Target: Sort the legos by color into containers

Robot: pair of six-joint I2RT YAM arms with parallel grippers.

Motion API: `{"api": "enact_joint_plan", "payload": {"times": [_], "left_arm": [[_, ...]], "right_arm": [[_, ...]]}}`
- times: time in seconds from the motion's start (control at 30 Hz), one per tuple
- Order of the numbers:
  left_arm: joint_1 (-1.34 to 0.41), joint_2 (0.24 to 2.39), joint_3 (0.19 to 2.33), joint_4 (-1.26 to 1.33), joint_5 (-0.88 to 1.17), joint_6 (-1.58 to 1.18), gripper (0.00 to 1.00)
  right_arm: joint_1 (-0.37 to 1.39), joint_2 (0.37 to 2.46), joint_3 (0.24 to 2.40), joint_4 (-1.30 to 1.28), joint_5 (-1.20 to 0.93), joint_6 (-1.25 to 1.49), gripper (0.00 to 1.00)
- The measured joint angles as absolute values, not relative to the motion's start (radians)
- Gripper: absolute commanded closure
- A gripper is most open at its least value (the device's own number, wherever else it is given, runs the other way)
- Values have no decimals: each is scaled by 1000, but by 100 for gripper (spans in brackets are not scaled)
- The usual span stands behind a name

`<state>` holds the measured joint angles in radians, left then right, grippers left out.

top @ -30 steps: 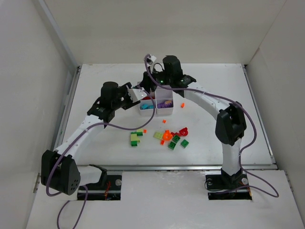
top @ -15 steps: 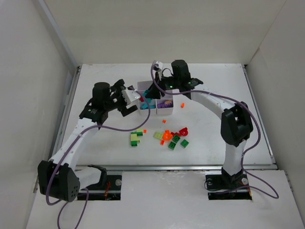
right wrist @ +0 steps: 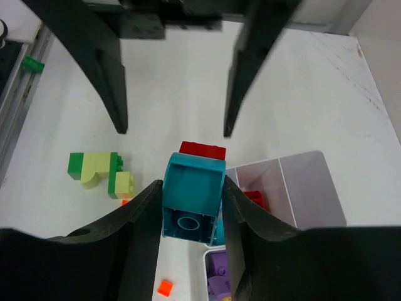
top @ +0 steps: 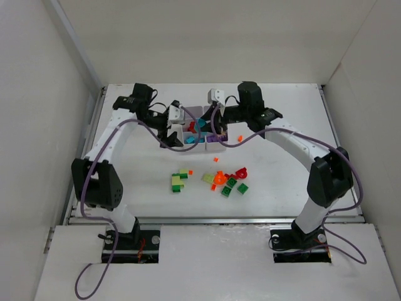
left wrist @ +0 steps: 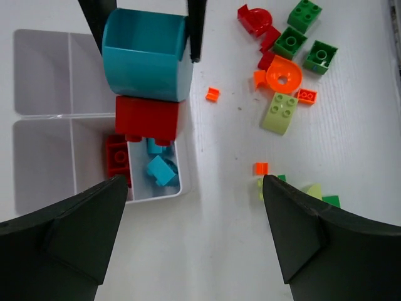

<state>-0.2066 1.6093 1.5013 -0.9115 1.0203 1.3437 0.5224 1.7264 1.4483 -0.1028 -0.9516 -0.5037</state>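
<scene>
A red lego is stuck on the teal lego's end point(left wrist: 149, 94). My left gripper needs to pull the red lego point(left wrist: 147, 118) off while my right gripper keeps hold of the teal lego.
A large teal lego point(right wrist: 193, 202) with a red lego point(right wrist: 202, 150) stuck to its far end hangs over the white containers point(right wrist: 308, 182), and my right gripper point(right wrist: 192, 210) is shut on it. From the left wrist the same teal lego point(left wrist: 146, 56) and red lego point(left wrist: 147, 117) show above the containers point(left wrist: 39, 172), which hold red and teal pieces. My left gripper point(left wrist: 191, 241) is open over bare table beside the box, holding nothing. From above, the left gripper point(top: 170, 137) is left of the containers point(top: 213, 149) and the right gripper point(top: 199, 127) is over them.
Loose legos point(top: 229, 179) in red, orange and green lie in front of the box, with a green and yellow-green cluster point(top: 180, 181) to their left. A tiny orange piece point(top: 239, 138) sits right of the box. Purple legos point(right wrist: 220, 280) fill one compartment. White walls enclose the table.
My left gripper has opened and drawn back to the left of the box, its arm swinging toward the far left. The right gripper has shifted slightly right, still holding the teal lego.
</scene>
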Motion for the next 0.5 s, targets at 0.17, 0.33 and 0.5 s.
{"api": "enact_joint_plan", "payload": {"times": [0.17, 0.33, 0.5], "left_arm": [[-226, 1708, 1560, -1015, 1066, 1391, 14], [-236, 1706, 1572, -1061, 1092, 1432, 14], [-234, 1693, 1571, -1035, 1086, 1417, 25]], "right_arm": [[552, 1705, 1435, -104, -931, -562, 100], [562, 1705, 1431, -104, -923, -582, 100], [563, 1707, 1431, -104, -920, -588, 100]]}}
